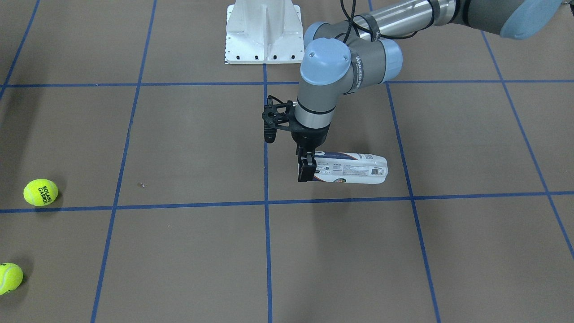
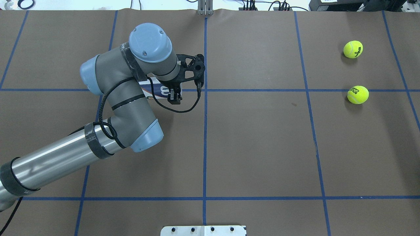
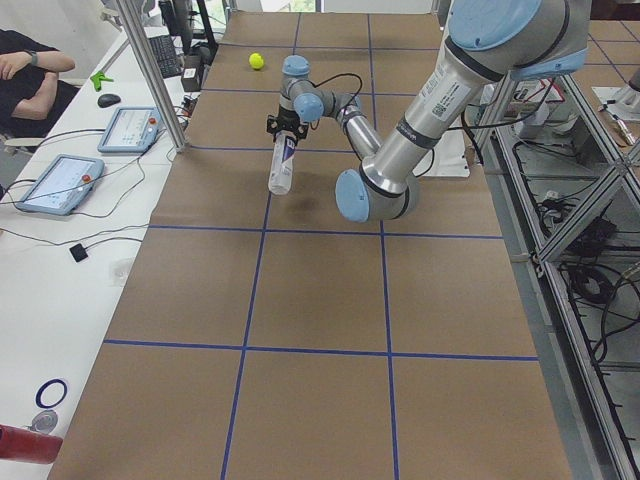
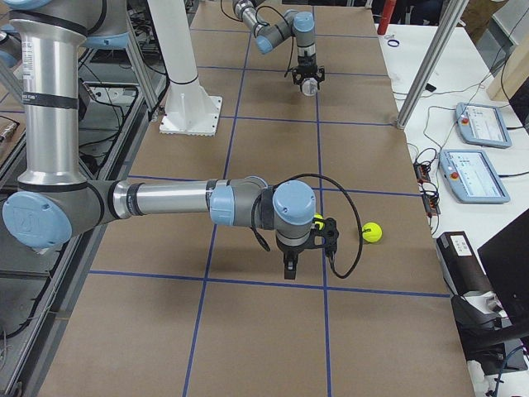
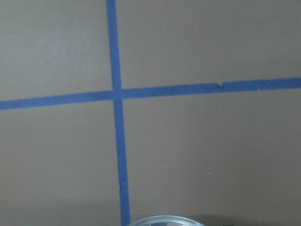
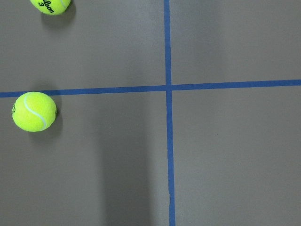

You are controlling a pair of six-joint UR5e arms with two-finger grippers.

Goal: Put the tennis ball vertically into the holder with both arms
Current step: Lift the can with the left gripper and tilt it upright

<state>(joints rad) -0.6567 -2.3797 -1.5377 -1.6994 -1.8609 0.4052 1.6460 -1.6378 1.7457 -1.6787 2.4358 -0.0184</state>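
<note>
The holder (image 1: 352,168) is level in my left gripper. Next, I turn it upright so that its open rim (image 5: 167,220) faces up before I put the tennis ball in.
The holder (image 1: 354,169) is a clear can with a white and navy label. It is held lying level, low over the brown table, and my left gripper (image 1: 306,169) is shut on one end of it. From overhead the arm hides most of the holder (image 2: 157,89), beside the left gripper (image 2: 175,96). Its silver rim (image 5: 160,220) shows at the left wrist view's bottom edge. The tennis ball (image 1: 40,192) with ROLAND GARROS lettering lies far off on the table (image 2: 358,94) (image 6: 34,111). My right gripper (image 4: 289,266) hangs well above the table close to that ball; I cannot tell if it is open.
A second yellow ball (image 2: 353,49) marked Wilson lies close to the first, farther from the robot (image 6: 49,5). The white pedestal base (image 1: 263,31) stands at the robot's side. Blue tape lines grid the table. A person (image 3: 25,75) and tablets (image 3: 60,180) are at a white desk alongside the table.
</note>
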